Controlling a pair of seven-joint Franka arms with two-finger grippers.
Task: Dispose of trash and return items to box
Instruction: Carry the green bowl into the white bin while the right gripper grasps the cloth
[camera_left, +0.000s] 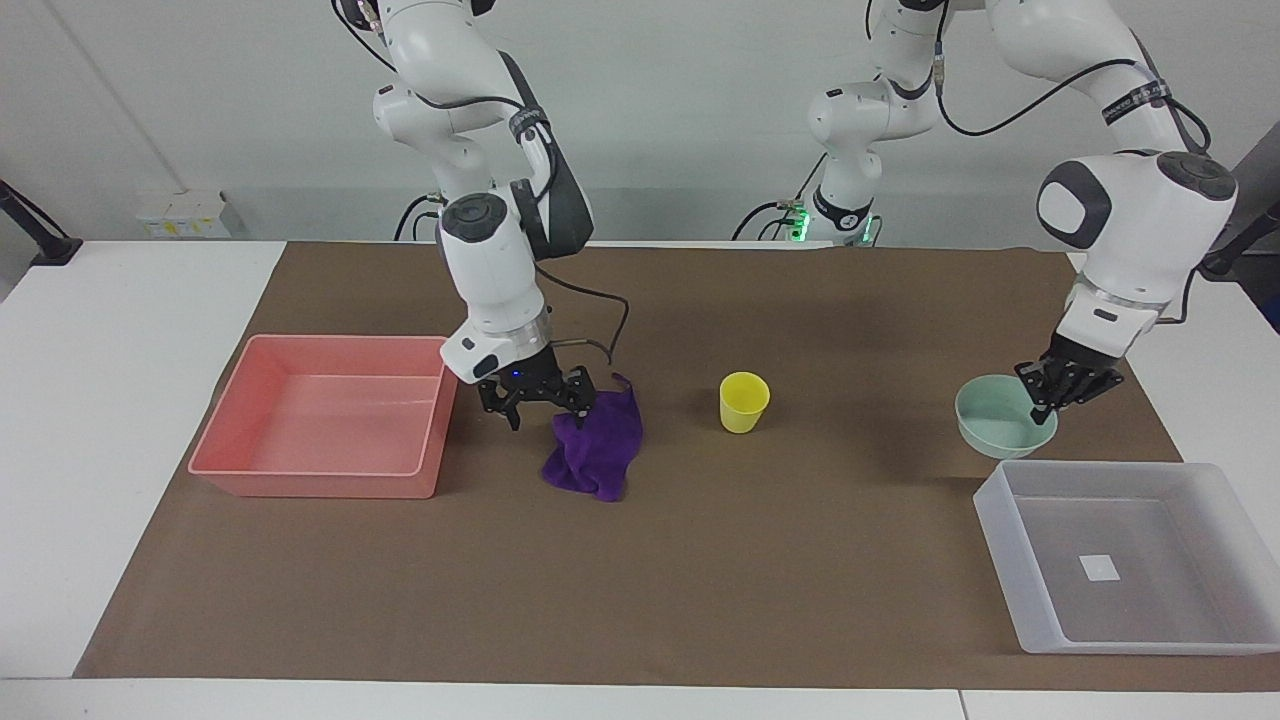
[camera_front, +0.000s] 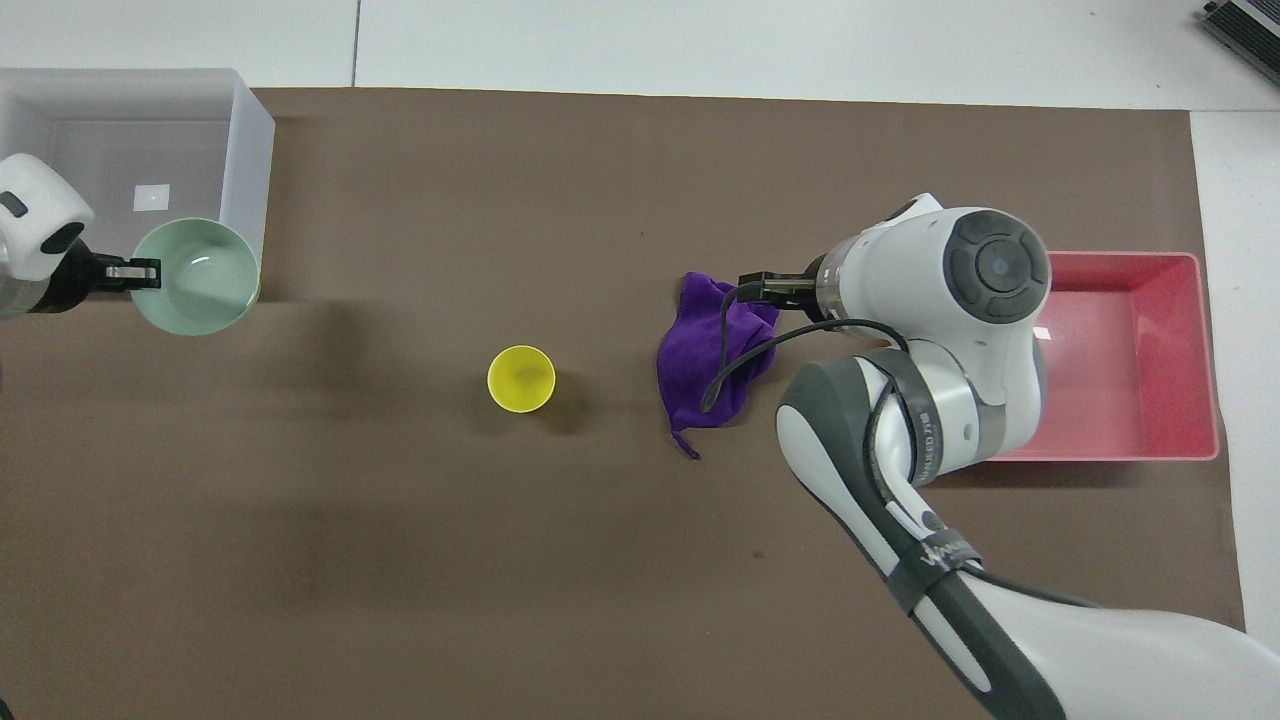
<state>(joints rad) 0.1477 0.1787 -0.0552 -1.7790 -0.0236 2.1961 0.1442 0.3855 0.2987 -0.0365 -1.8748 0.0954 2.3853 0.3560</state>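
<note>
The purple cloth has its thick folds gathered together, so it should stay bunched up and dangle its tail when I carry it to the pink bin.
The mint-green bowl hangs tilted well above the mat, beside the box's edge nearer the robots. My left gripper is shut on the bowl's rim. The purple cloth lies crumpled mid-mat. My right gripper is open and low over the cloth's edge that faces the pink bin, with one fingertip at the fabric. The yellow cup stands upright between cloth and bowl.
The pink bin sits on the mat at the right arm's end, close beside the right gripper. The box holds only a white sticker. Brown mat covers the white table.
</note>
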